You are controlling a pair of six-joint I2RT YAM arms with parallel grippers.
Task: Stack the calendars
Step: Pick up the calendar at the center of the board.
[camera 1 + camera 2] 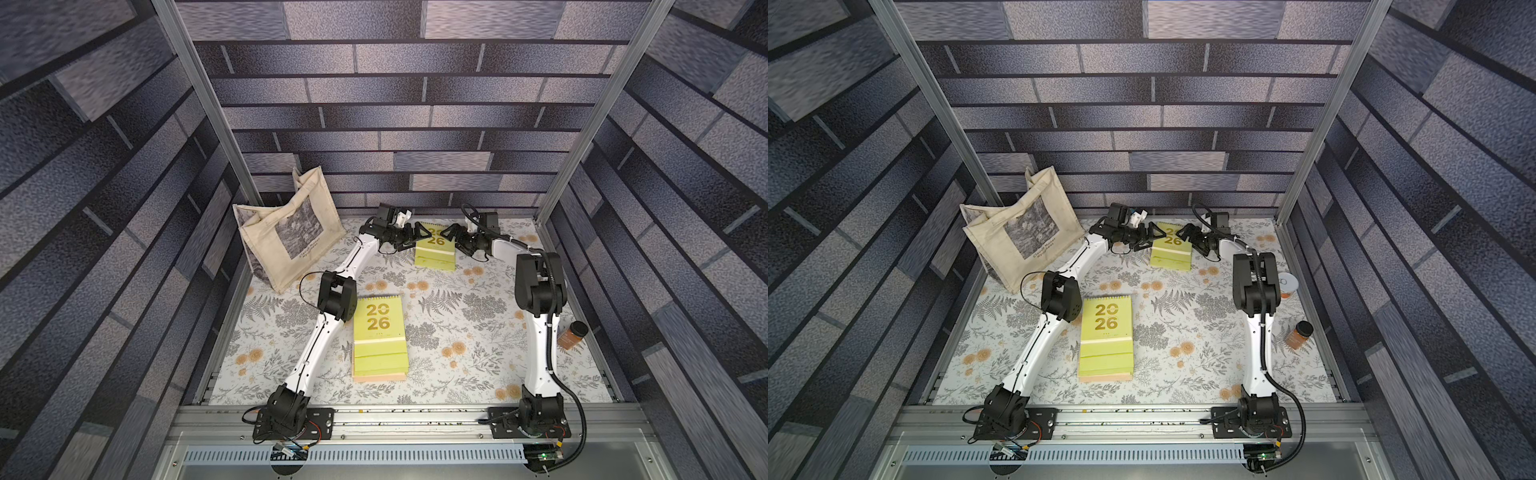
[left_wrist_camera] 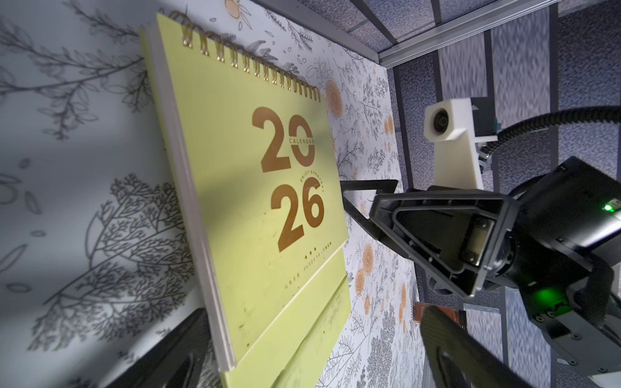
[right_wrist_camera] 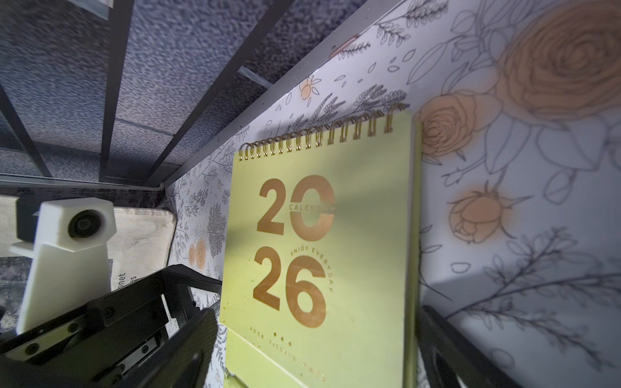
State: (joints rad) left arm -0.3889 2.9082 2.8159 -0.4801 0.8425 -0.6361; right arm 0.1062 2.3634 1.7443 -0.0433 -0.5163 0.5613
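Note:
I expect the lime-green calendar at the back (image 1: 435, 249) to stay flat and closed when I lift it by its side, because it has a thick, straight edge (image 2: 191, 210).
Near the table's front middle, a stack of calendars (image 1: 379, 336) (image 1: 1106, 336) lies flat, with a lime-green "2026" cover on top and a peach one at the bottom. A single lime-green calendar (image 1: 435, 249) (image 1: 1171, 249) (image 2: 255, 201) (image 3: 329, 252) lies by the back wall. My left gripper (image 1: 415, 237) (image 1: 1148, 237) (image 2: 312, 362) is open at its left side. My right gripper (image 1: 451, 237) (image 1: 1185, 235) (image 3: 316, 362) is open at its right side. In each wrist view the gripper's fingers straddle the calendar's lower part. Nothing is held.
A cream tote bag (image 1: 286, 232) (image 1: 1021, 232) leans in the back left corner. An orange jar with a dark lid (image 1: 572, 334) (image 1: 1299, 334) stands by the right wall. A white round lid (image 1: 1287, 282) shows behind the right arm. The back wall is close behind both grippers.

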